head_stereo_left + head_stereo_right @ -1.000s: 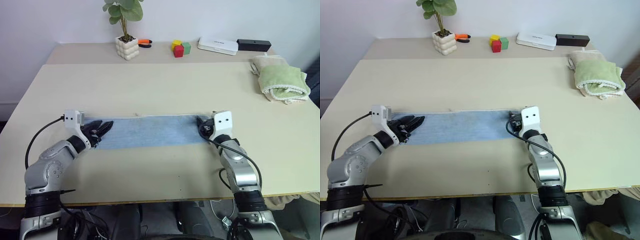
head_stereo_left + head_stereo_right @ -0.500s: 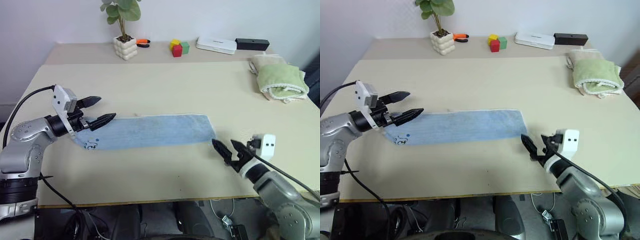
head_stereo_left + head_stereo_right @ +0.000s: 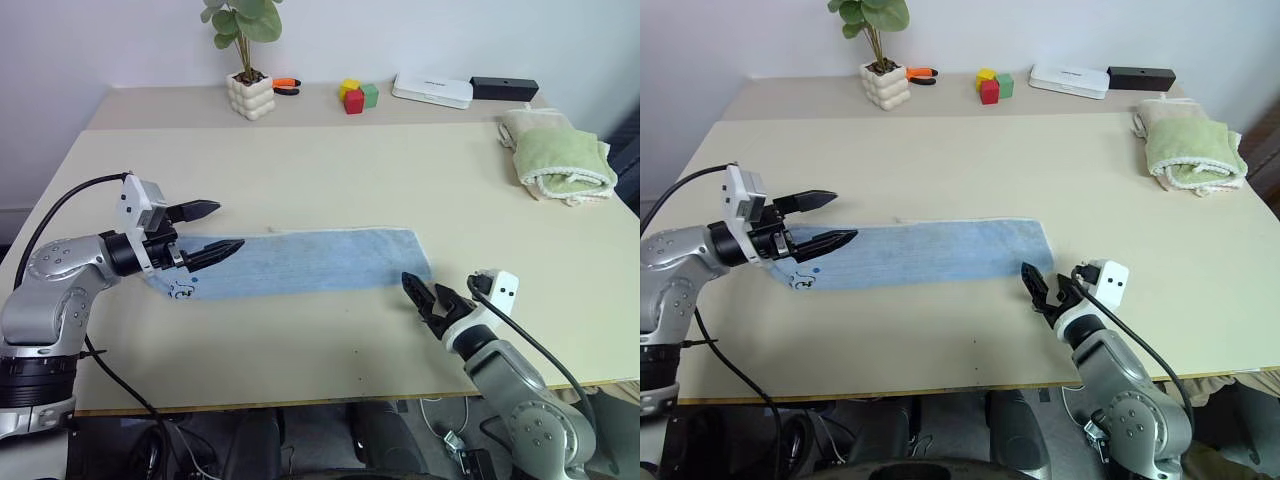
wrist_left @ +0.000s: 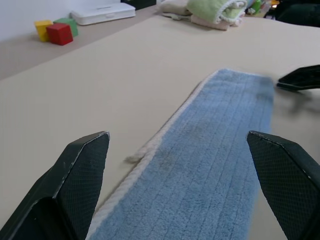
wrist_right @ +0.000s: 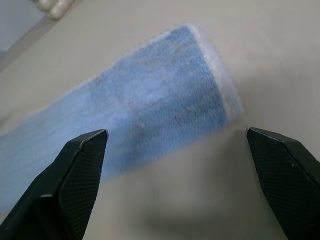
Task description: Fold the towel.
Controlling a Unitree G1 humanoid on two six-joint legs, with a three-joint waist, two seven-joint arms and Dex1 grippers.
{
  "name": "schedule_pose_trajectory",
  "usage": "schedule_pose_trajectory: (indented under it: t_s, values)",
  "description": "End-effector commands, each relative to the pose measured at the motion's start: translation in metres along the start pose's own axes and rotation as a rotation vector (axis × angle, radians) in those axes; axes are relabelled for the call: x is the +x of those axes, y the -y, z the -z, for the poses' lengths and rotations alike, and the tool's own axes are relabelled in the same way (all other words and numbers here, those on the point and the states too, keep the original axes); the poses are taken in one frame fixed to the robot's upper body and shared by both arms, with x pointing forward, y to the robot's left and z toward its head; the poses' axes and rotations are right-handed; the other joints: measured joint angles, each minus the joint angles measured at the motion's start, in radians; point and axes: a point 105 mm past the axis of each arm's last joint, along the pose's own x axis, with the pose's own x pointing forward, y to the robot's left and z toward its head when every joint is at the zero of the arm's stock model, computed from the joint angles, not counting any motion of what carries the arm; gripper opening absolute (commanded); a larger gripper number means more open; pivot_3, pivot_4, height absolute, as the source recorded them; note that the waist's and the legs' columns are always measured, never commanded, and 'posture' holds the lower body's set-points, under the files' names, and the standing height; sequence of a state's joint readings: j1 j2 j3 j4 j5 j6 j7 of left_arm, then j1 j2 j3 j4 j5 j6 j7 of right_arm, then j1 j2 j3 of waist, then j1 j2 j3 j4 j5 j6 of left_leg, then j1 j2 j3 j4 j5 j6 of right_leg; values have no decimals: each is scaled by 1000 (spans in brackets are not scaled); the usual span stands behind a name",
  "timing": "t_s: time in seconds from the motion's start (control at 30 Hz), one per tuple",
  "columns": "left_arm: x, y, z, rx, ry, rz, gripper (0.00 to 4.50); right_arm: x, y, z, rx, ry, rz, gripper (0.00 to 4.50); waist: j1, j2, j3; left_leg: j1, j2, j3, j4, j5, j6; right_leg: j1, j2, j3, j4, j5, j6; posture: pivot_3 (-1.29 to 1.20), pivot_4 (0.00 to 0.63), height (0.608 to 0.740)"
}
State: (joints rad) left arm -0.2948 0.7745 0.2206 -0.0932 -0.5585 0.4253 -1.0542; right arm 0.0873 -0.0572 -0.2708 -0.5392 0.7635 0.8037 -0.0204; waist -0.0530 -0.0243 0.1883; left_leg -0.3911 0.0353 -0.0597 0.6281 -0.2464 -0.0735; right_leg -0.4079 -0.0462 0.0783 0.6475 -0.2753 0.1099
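Note:
I expect the whole towel point(image 3: 318, 262) to slide along when my right gripper pulls its other end, since my left gripper hovers open over the marked end point(image 3: 182, 288).
The towel point(image 3: 300, 262) is a long light blue strip with pale edging, lying flat across the middle of the table point(image 3: 330, 180). A small dark mark point(image 3: 182, 291) shows near its left front corner. My left gripper point(image 3: 228, 226) hovers open just above the towel's left end, pointing along it, with nothing between its fingers. My right gripper point(image 3: 420, 292) stands open and empty just in front of the towel's right end, apart from it. The left wrist view looks along the towel point(image 4: 210, 165). The towel's right end point(image 5: 150, 100) lies ahead in the right wrist view.
A folded green towel point(image 3: 563, 155) on a beige one lies at the right rear. Along the back stand a potted plant point(image 3: 252, 95), an orange tool point(image 3: 288, 86), coloured blocks point(image 3: 356, 97), a white box point(image 3: 434, 91) and a black box point(image 3: 505, 88).
Both grippers have come off the towel's ends. The left one rose and turned above the left end. The right one drew back toward the table's front edge. The towel stays flat.

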Motion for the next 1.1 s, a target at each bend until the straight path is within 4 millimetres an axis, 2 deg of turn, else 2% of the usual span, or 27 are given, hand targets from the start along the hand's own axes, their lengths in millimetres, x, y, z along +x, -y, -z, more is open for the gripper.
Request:
schedule_pose_trajectory:
  t_s: [0.03,0.13,0.23,0.47,0.67,0.87,1.1]
  values:
    - [-7,-1,-9,42,13,-31,4473,18,4,7,32,-14,36,4500,-4,0,0,0,0,0,0,0,0,0,0,0,0,0,0,0,150,740]
    - [-6,-3,-12,58,25,-55,4473,29,3,6,64,-4,34,4500,-5,-2,-1,0,0,0,0,0,0,0,0,0,0,0,0,0,150,740]
    - [-7,-6,-13,56,28,-75,4500,37,2,12,110,-28,37,3657,-13,-2,-1,0,0,0,0,0,0,0,0,0,0,0,0,0,150,740]
    - [-9,-10,-11,62,24,-103,4500,42,-7,11,199,-37,6,49,-19,-4,-2,1,2,0,-1,0,0,0,3,0,1,1,0,0,150,740]
    - [-5,-15,-10,68,40,-119,4500,43,-5,-17,182,26,6,49,-17,-5,-3,1,2,0,-1,0,0,0,2,0,1,0,0,0,150,740]
    - [-2,-17,-9,67,53,-118,4500,31,26,-49,106,104,102,49,-9,-2,-1,-1,1,0,0,0,0,0,1,0,0,0,1,0,150,740]
    - [-3,-18,-6,71,54,-130,4500,-11,67,-96,-109,149,215,49,9,1,1,-2,0,0,-1,0,1,-1,0,0,0,0,2,0,150,740]
